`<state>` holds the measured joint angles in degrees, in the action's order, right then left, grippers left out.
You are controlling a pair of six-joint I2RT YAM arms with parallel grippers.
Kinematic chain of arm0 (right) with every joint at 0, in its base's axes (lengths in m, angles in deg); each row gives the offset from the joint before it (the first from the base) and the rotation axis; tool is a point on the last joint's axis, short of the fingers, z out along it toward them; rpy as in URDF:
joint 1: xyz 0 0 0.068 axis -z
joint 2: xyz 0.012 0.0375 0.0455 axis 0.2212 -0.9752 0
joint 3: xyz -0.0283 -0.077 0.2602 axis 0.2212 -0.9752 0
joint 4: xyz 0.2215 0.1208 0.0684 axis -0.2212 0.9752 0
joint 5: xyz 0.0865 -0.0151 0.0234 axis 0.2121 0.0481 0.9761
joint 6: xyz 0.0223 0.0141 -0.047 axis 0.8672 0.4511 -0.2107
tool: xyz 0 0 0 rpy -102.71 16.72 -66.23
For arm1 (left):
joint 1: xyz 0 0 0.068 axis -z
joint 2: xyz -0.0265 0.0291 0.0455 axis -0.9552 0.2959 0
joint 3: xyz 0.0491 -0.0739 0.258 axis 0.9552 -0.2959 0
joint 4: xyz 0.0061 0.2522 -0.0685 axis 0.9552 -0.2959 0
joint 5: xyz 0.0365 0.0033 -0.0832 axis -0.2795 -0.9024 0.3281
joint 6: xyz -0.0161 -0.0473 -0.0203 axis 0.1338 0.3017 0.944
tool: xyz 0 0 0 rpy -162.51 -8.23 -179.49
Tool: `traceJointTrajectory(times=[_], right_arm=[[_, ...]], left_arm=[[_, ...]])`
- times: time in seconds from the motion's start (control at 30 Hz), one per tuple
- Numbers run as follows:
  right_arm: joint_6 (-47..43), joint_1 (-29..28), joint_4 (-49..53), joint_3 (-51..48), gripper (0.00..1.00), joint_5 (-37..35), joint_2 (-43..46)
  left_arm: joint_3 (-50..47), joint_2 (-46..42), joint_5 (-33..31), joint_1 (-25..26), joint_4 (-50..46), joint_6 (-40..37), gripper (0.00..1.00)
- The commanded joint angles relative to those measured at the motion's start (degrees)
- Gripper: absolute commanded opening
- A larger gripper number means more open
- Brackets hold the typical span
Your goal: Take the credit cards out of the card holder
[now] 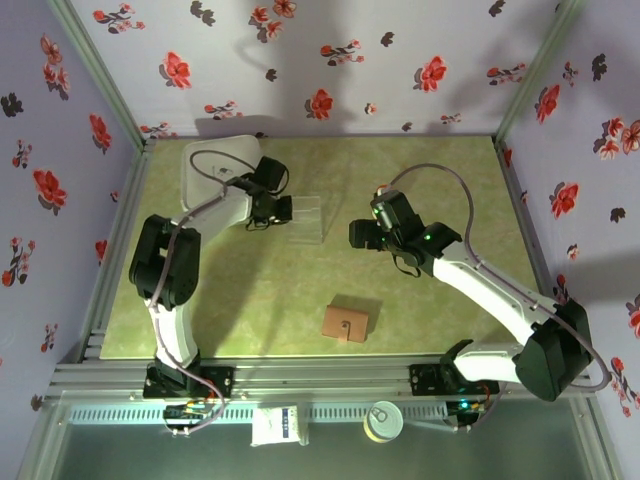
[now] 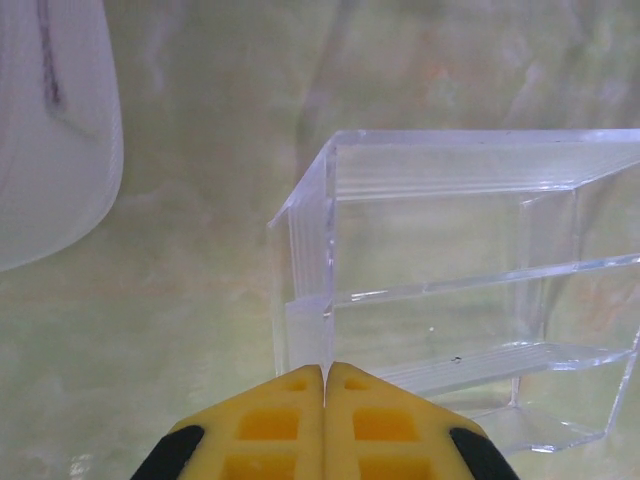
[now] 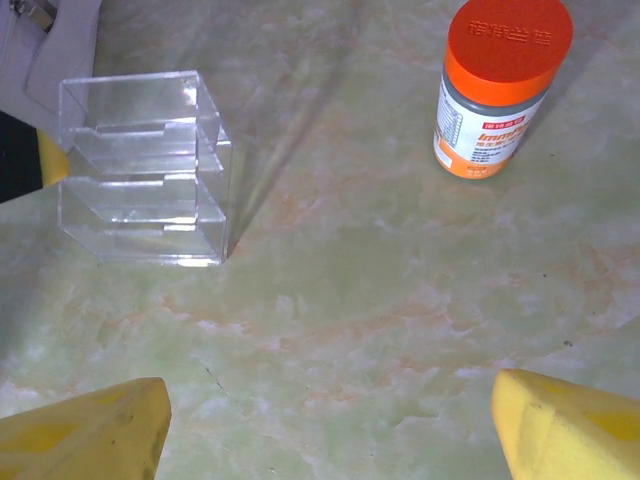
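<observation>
The table (image 3: 335, 130) is open between the clear stand and the orange-capped bottle, so the robot's left gripper should keep moving the stand across until it gets near the bottle (image 3: 492, 118).
The brown card holder (image 1: 346, 323) lies folded shut on the green table, near the front edge, between the two arms. The credit cards are hidden. My left gripper (image 1: 272, 214) is shut, its yellow fingertips (image 2: 300, 385) pressed together right at the near corner of a clear plastic stand (image 2: 450, 290). No card shows between them. My right gripper (image 1: 360, 236) hovers over bare table at mid-depth, far behind the card holder. It is open, with a yellow finger (image 3: 95, 430) at each lower corner of the right wrist view and nothing between them.
A white square box (image 1: 212, 165) sits at the back left, behind the left gripper. The clear stand (image 1: 305, 218) stands between the grippers. An orange-capped bottle (image 3: 500, 90) stands upright beyond the right gripper. Flowered walls close in three sides.
</observation>
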<state>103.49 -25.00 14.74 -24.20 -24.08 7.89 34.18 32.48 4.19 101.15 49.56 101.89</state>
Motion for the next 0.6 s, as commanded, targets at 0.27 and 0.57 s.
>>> traceJointTrajectory(times=[0.27,0.57], right_arm=[[-0.9,-0.3,1.7,1.7,0.85,-1.9,-0.7],[-0.5,-0.3,1.8,0.7,0.85,-2.0,-0.1]], left_arm=[[12.8,8.2,1.6,3.8,-2.3,0.9,0.00],[14.3,10.3,1.4,5.1,-2.9,1.8,0.00]])
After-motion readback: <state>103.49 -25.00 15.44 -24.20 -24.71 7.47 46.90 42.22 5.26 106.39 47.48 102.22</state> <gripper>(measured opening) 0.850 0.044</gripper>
